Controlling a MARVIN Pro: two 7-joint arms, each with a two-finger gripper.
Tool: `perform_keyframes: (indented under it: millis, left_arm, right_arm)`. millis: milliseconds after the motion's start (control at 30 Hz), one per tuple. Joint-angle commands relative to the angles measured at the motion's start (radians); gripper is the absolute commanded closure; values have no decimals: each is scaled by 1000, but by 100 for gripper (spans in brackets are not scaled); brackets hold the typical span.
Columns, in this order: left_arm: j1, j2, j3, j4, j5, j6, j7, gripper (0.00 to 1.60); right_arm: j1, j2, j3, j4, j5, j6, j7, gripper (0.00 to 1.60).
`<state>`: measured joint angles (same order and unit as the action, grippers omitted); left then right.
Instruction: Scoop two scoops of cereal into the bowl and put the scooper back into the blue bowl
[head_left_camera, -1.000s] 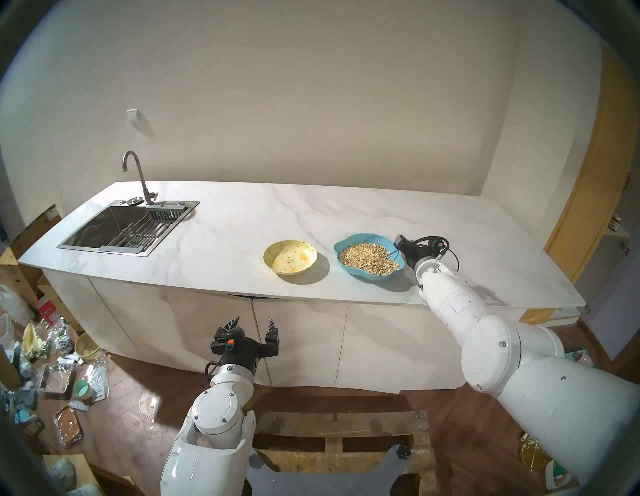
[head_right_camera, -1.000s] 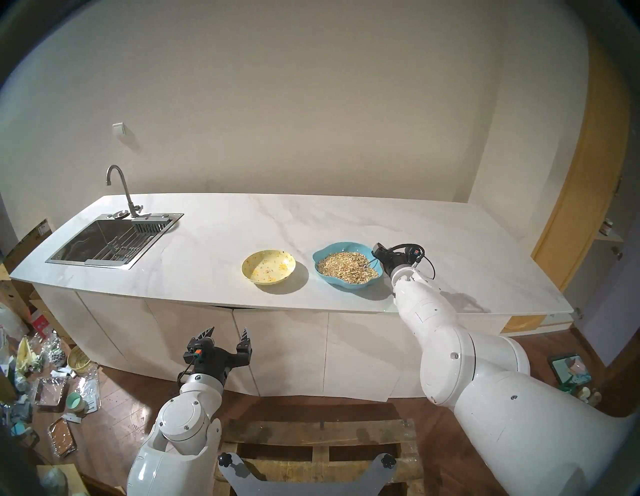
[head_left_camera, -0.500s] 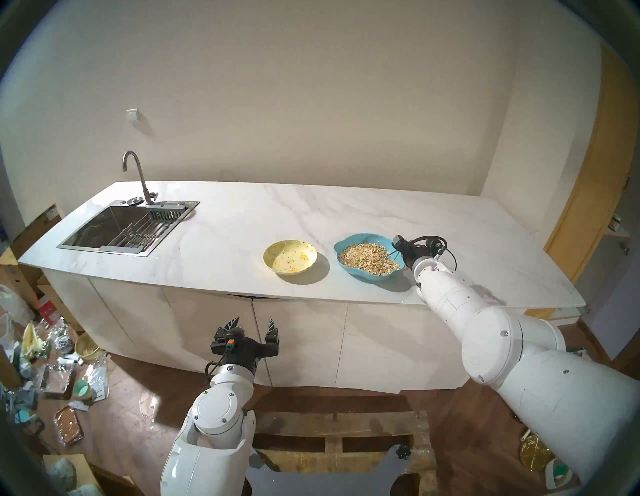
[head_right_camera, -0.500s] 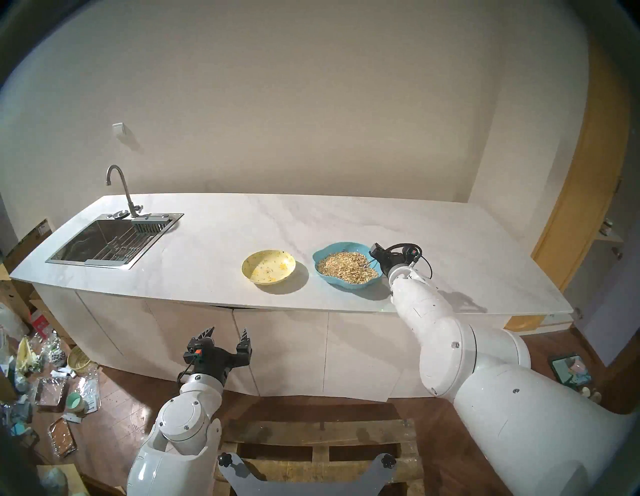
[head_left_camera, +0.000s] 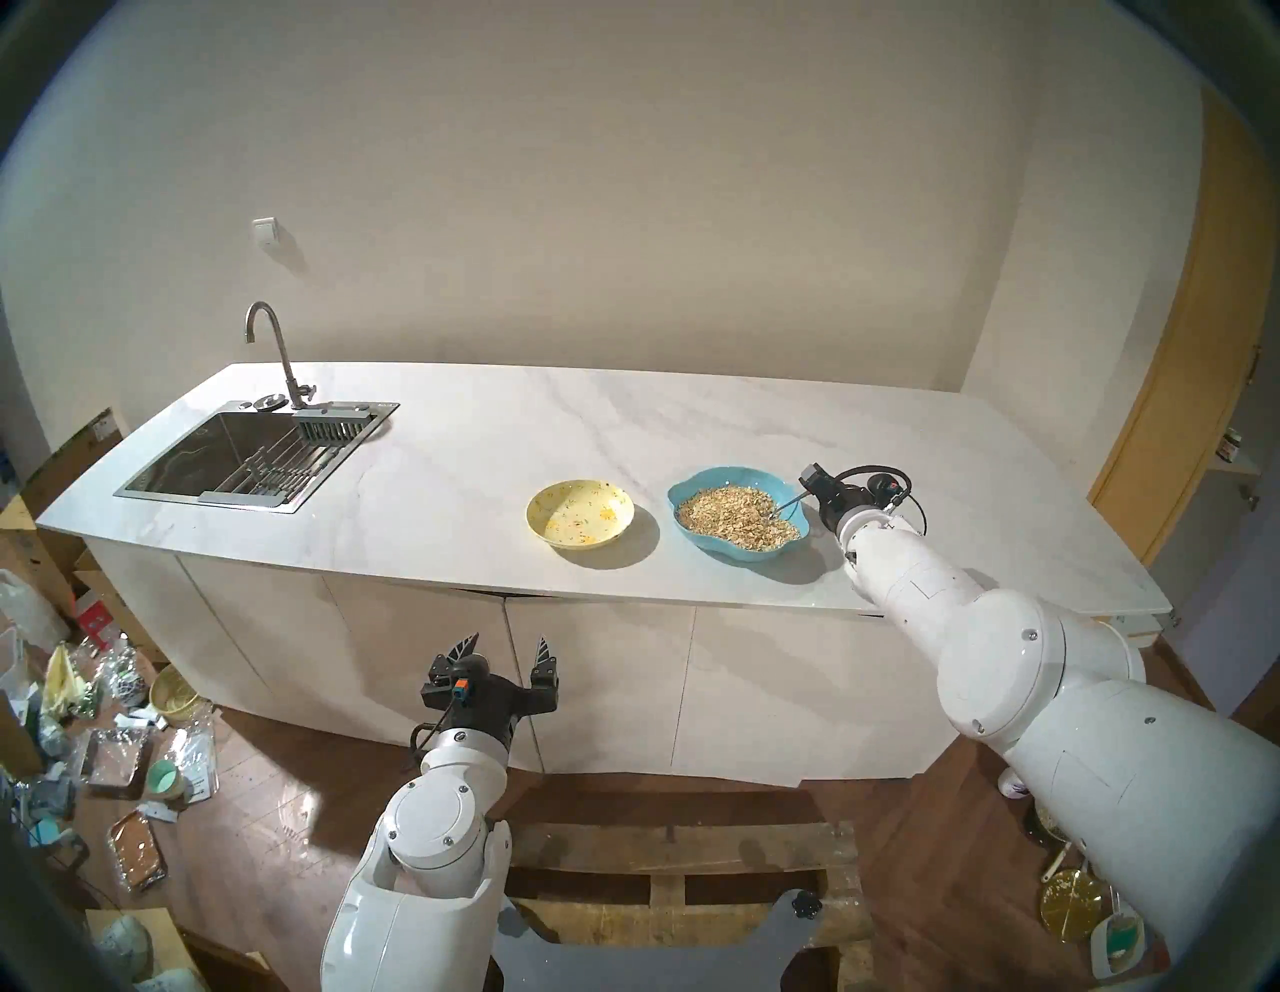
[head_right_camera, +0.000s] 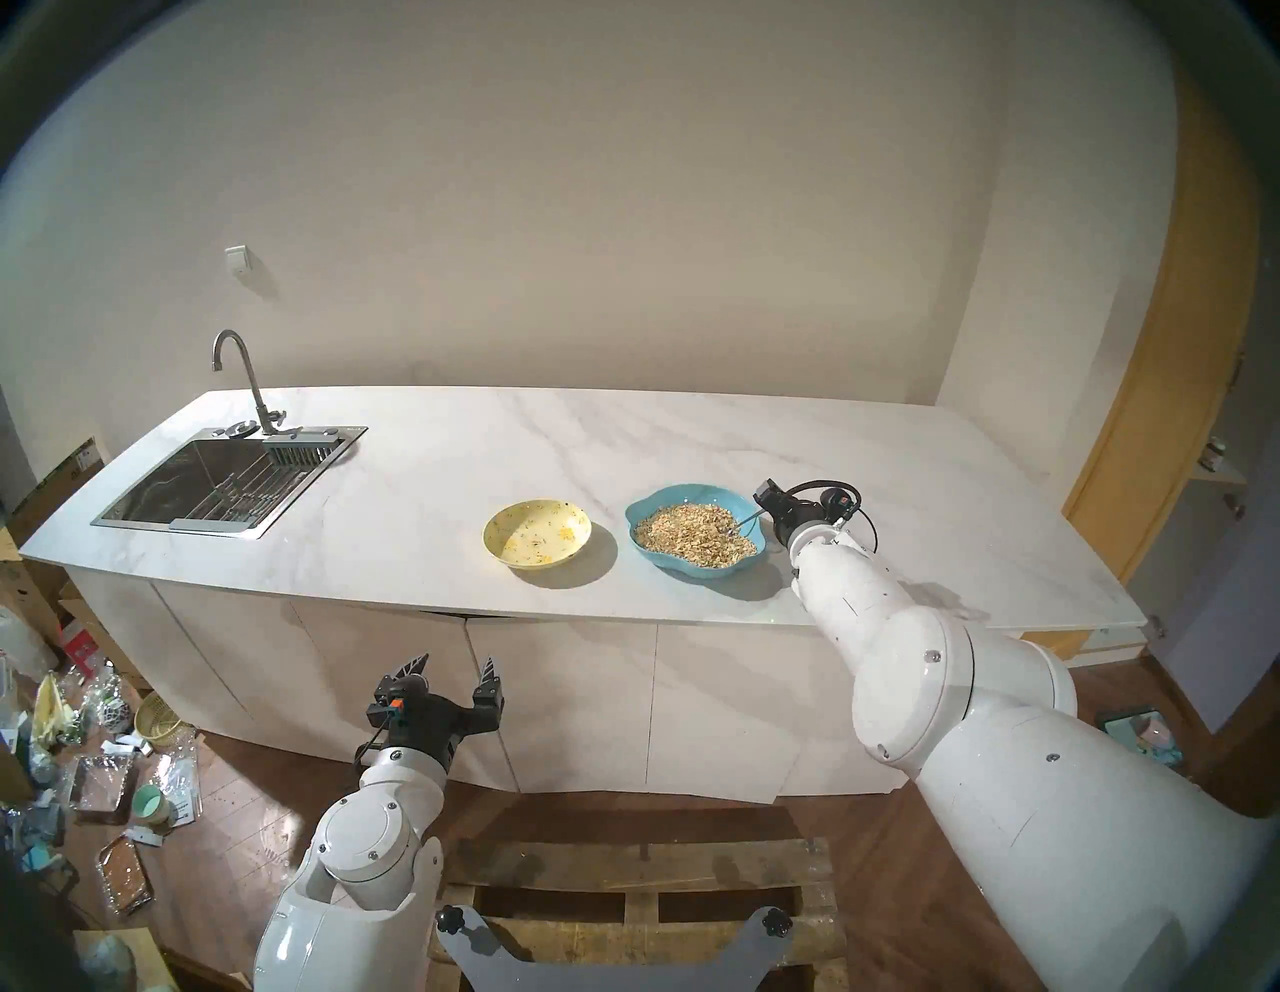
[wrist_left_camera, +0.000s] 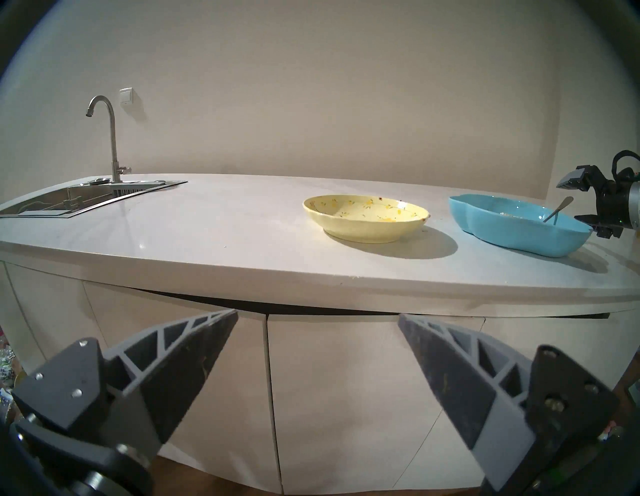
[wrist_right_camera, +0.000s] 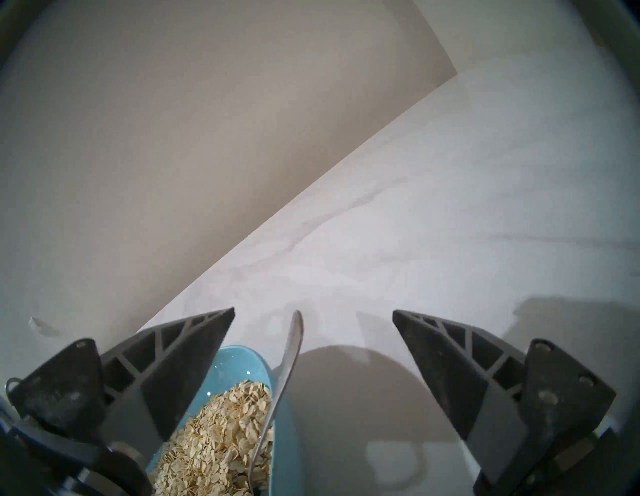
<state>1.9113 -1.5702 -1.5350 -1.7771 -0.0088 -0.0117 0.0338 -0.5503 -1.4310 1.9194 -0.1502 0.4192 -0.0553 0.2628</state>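
Observation:
My gripper will drop some flakes onto the counter when it carries a scoop across, because the cereal (head_left_camera: 729, 517) lies in loose flakes (wrist_right_camera: 219, 438) around the silver spoon.
The blue bowl (head_left_camera: 720, 478) with a wavy rim stands on the counter and holds a heap of cereal (head_left_camera: 734, 516). The scooper (head_left_camera: 789, 502), a silver spoon, leans in the cereal with its handle over the right rim. My right gripper (head_left_camera: 810, 493) is open just right of this rim. In the right wrist view the gripper (wrist_right_camera: 313, 311) is open with the scooper handle (wrist_right_camera: 291, 350) untouched between the fingers, above the blue bowl (wrist_right_camera: 242, 360) and cereal (wrist_right_camera: 221, 433). The yellow flowered bowl (head_left_camera: 580, 512) stands left of the blue one, without cereal. My left gripper (head_left_camera: 508, 641) is open and empty, below the counter front.
A steel sink (head_left_camera: 256, 454) with a tap (head_left_camera: 277, 346) takes up the counter's left end. The counter's front edge (head_left_camera: 623, 596) runs above white cabinet doors. Clutter lies on the floor at the left (head_left_camera: 104, 748). A wooden pallet (head_left_camera: 679, 873) sits below.
My right gripper has drawn back a little to the right, off the blue bowl's rim, and more of the scooper handle shows. The scooper still leans in the cereal. The left arm has not moved.

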Motion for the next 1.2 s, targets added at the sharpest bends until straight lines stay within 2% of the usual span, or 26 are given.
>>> perform_keyframes:
  millis: [0, 500, 567, 600, 633, 1167]
  left_arm:
    - [-5, 0, 3, -25, -1, -6, -4, 0]
    - [-5, 0, 3, -25, -1, -6, -4, 0]
    - [-5, 0, 3, -25, -1, -6, -3, 0]
    - [-5, 0, 3, -25, -1, -6, -3, 0]
    - [-5, 0, 3, -25, -1, -6, -3, 0]
    - [-5, 0, 3, -25, -1, -6, -3, 0]
  right_arm:
    - [49, 4, 25, 5, 26, 28, 4, 0]
    - [61, -10, 50, 16, 31, 48, -16, 0]
    - [61, -10, 52, 17, 32, 49, -24, 102]
    - [61, -10, 53, 16, 31, 49, -25, 122]
    - [60, -10, 56, 17, 32, 50, -28, 160]
    - [57, -20, 57, 18, 24, 52, -41, 160]
